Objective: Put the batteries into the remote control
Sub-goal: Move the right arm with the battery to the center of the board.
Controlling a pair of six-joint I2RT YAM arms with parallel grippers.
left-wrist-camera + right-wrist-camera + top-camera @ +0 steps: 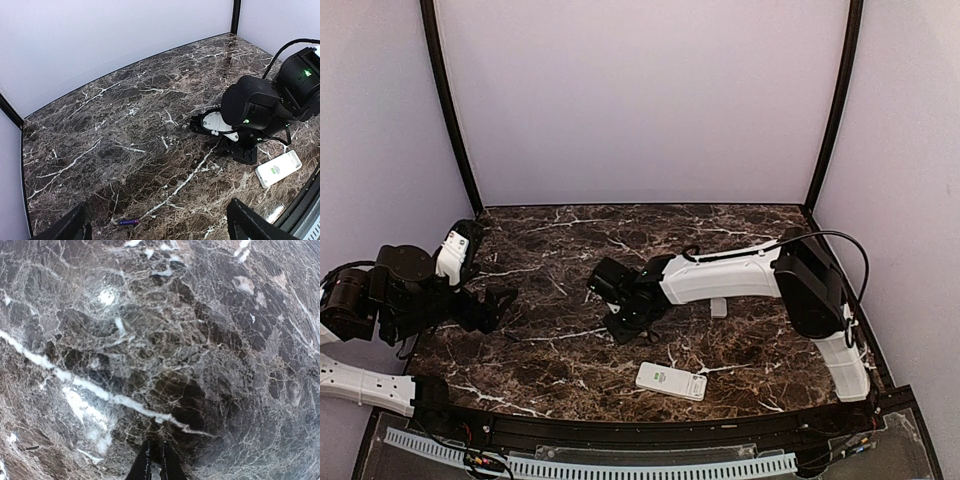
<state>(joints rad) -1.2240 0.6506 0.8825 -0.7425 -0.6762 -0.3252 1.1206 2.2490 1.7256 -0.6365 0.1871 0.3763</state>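
My right gripper's fingers are almost together above empty marble [156, 439], so I should open them and close them around a battery before I go to the remote control [671, 381].
The white remote control [671, 381] lies flat near the table's front edge, right of centre, and shows a small green mark; it also appears in the left wrist view [278, 169]. One purple battery [129, 221] lies on the marble below and ahead of my left gripper's open fingers [250, 222]. My left gripper [498, 306] hovers at the table's left side. My right gripper [620, 328] points down at mid-table, behind and left of the remote control. Its fingertips [146, 450] stand almost together on the marble, and nothing shows between them.
A small white piece [718, 307] lies beside the right forearm. The dark marble table [560, 350] is closed in by pale walls with black corner posts [450, 110]. A black rail [640, 435] runs along the front edge.
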